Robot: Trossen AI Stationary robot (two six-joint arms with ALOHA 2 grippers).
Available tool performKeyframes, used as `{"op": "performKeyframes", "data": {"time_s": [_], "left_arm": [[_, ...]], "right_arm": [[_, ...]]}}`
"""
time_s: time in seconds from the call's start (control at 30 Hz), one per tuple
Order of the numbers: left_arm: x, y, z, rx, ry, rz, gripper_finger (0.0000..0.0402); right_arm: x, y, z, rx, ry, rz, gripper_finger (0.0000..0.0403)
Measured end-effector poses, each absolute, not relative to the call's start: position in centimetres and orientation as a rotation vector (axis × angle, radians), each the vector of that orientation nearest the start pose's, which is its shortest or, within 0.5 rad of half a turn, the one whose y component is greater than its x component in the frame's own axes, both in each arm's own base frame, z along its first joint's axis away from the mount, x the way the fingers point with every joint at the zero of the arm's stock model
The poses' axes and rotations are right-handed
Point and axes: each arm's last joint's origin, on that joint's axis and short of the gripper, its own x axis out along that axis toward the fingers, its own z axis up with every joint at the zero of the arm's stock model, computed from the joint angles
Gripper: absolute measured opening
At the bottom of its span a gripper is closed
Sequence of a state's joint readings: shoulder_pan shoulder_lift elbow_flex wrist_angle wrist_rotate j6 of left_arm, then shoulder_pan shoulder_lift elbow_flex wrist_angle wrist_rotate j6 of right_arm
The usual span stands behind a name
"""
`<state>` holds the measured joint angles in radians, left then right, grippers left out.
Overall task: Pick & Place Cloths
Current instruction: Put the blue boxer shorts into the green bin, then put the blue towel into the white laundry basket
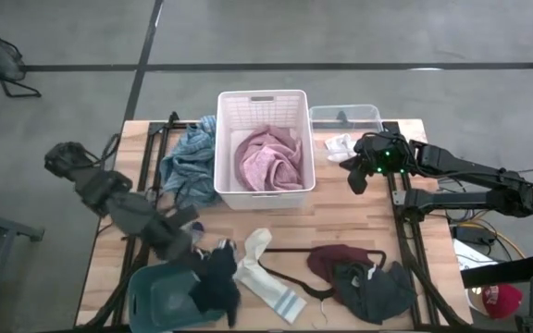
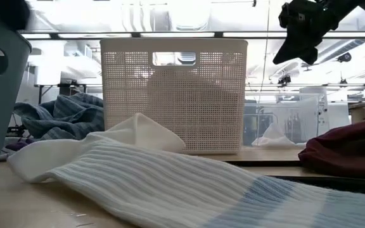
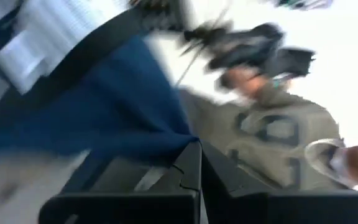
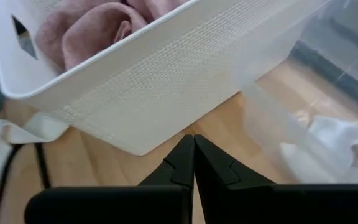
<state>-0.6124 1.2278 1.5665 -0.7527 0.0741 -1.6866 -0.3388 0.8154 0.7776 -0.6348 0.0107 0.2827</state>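
The dark blue cloth [image 1: 216,289] hangs partly over the teal bin's rim, so I should keep moving my left gripper over the bin's open middle [image 1: 163,296] and let go there.
A white basket [image 1: 234,190] stands at the table's far middle with a pink cloth [image 1: 268,157] inside. A blue-grey cloth [image 1: 188,159] lies against its left wall. Near the front lie a white sock [image 1: 262,268], a maroon cloth [image 1: 333,259] and a dark grey cloth [image 1: 375,291]. My left gripper [image 1: 192,242] is at the near left, shut on a dark blue cloth [image 1: 216,277] beside a teal bin [image 1: 160,296]. My right gripper [image 1: 354,180] hovers shut and empty, right of the basket, raised above the table [image 2: 290,54]. My left gripper is shut with the dark blue cloth's edge [image 3: 166,134] at its fingertips. The wrist view is blurred, so one layer or several cannot be told. In the high view the cloth trails from the gripper toward the near edge, partly over the teal bin.
A clear plastic container [image 1: 345,118] with a white cloth [image 1: 339,143] sits right of the basket, close to my right gripper. A thin black hanger [image 1: 294,273] lies between the sock and the maroon cloth. A person [image 3: 272,137] shows beyond the table.
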Motion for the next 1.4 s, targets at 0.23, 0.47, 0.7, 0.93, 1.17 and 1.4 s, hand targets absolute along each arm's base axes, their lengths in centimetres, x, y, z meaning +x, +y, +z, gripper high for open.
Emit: {"op": "performKeyframes", "data": {"time_s": [0.23, 0.47, 0.7, 0.93, 1.17, 1.4], "left_arm": [[17.3, -13.6, 40.5, -1.266, 1.232, 0.149, 0.0], [15.2, -13.3, 36.3, -1.103, 1.674, 0.337, 0.0], [16.3, -14.0, 32.2, -1.019, 1.643, 0.294, 0.0004], [17.2, -13.6, 28.8, -1.044, 1.453, 0.48, 0.0011], [18.6, -14.0, 29.0, -1.093, 1.197, 0.411, 0.0086], [18.9, -12.7, 32.7, -0.963, 0.72, 0.429, 0.0185]], "right_arm": [[15.3, -5.5, 28.7, 0.37, 0.602, -0.454, 0.0008], [15.5, -5.6, 28.8, 0.361, 0.588, -0.464, 0.0008], [15.6, -5.9, 28.6, 0.365, 0.582, -0.563, 0.0008], [16.2, -6.1, 28.3, 0.373, 0.598, -0.569, 0.0008], [16.4, -6.2, 28.1, 0.388, 0.604, -0.566, 0.0008], [16.0, -5.8, 29.1, 0.324, 0.547, -0.447, 0.0008]]}}
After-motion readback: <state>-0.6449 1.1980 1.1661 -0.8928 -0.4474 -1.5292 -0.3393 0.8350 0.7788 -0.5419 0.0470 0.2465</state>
